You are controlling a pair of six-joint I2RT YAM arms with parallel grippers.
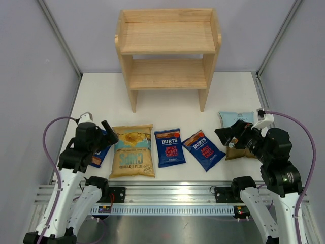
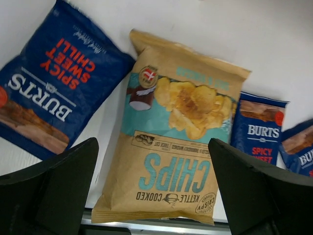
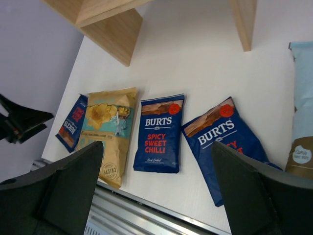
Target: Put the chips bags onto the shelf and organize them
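Observation:
The tan-and-teal bag should crease at the grip but stay puffy when I lift it by its side, because its wrinkled film bulges between crimped ends.
Five chips bags lie flat in a row along the table's near side. From the left: a dark-blue Burts bag, a larger tan-and-teal bag, two more Burts bags, and a pale-blue bag. The wooden shelf stands empty at the back. My left gripper hovers open above the leftmost bag and the tan bag's near edge. My right gripper hangs open over the pale-blue bag, partly hiding it.
A metal rail runs along the table's near edge by the arm bases. Grey walls with aluminium posts close in the left and right sides. White tabletop lies bare between the bags and the shelf's legs.

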